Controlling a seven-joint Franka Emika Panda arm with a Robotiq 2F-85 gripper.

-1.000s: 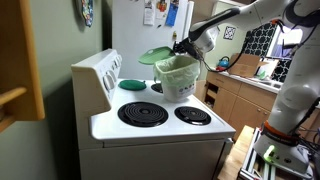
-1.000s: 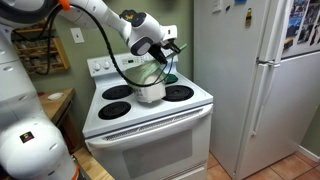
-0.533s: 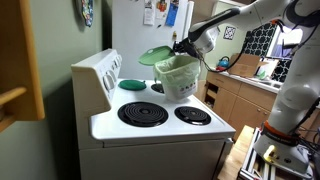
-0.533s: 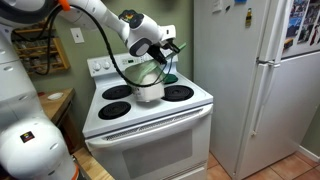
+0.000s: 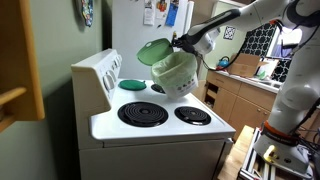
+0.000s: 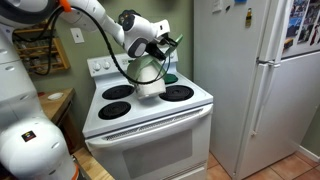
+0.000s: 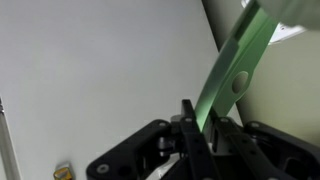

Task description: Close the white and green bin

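The bin (image 5: 178, 78) is tilted up with the lid in my gripper. I should lower the bin until it stands upright on the stove (image 5: 167, 99) before I close the lid.
The white and green bin (image 5: 178, 76) (image 6: 149, 82) hangs above the stove, its pale green liner showing at the rim. Its round green lid (image 5: 153, 50) is raised and tilted steeply above the rim. My gripper (image 5: 181, 42) (image 6: 160, 46) is just above the bin's rim and is shut on the lid's edge. In the wrist view the green lid (image 7: 235, 70) runs as a slanted band down into my gripper (image 7: 205, 120), and the black fingers (image 7: 188, 125) are pinched on it.
A flat green round disc (image 5: 132, 84) lies on a back burner. The white stove (image 5: 160, 127) (image 6: 150, 115) has two black coil burners in front. A white fridge (image 6: 250, 80) stands beside the stove. A counter with clutter (image 5: 245, 72) lies beyond it.
The gripper has risen slightly with the lid's edge in it, and the lid now stands steeper than before. The bin looks a little tilted.
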